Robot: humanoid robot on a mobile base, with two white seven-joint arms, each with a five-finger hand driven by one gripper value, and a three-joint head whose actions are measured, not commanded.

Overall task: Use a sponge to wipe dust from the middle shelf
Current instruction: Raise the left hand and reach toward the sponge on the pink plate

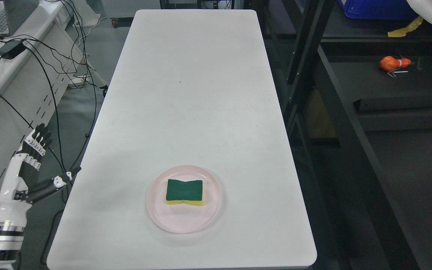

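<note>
The green top's far edge [185, 181] sags in the middle, so the sponge [184, 192] will buckle and bulge between the robot's fingers when the robot carries the sponge.
A green-topped yellow sponge [184, 192] lies flat on a pale pink plate [159, 213] near the front of the white table [189, 93]. My left hand [38, 165] hangs beside the table's left edge, well left of the plate, with fingers spread and nothing in them. The dark shelf unit [388, 93] stands to the right of the table, its black shelf surface in shadow. The right arm does not show.
A small orange-red object [394, 63] lies on the shelf at the upper right, with a blue bin [377, 9] above it. Black cables [54, 75] and a power brick [11, 48] hang off the grey desk at left, close to my left hand.
</note>
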